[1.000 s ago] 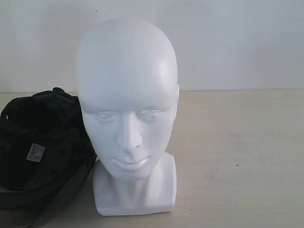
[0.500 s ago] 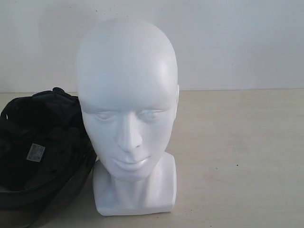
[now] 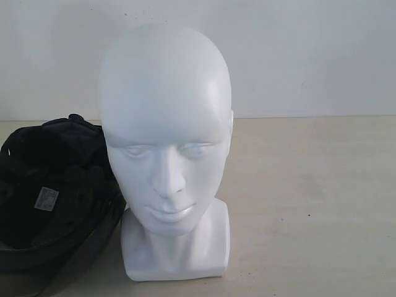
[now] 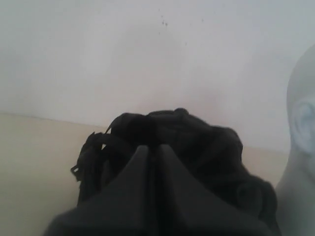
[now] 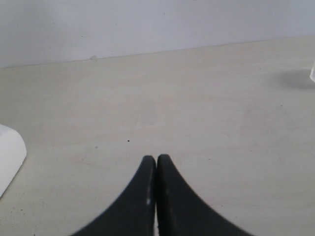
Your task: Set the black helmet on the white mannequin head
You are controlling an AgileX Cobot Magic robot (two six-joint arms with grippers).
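Note:
My left gripper's closed fingers point level at the black helmet's side. So my left gripper should go up, tilt down and open over the rim next to the mannequin head.
The white mannequin head stands upright on its squarish base in the middle of the exterior view, face toward the camera. The black helmet lies at its left, hollow side up, padded lining and a small label showing, touching the head's cheek and base. Neither gripper shows in the exterior view. In the left wrist view my left gripper is shut, empty, with the black helmet just beyond its tips and the mannequin head at the frame's edge. My right gripper is shut and empty over bare table.
A pale beige table carries everything, with a white wall behind it. A corner of the white base shows in the right wrist view, and a small pale object sits at that view's far edge.

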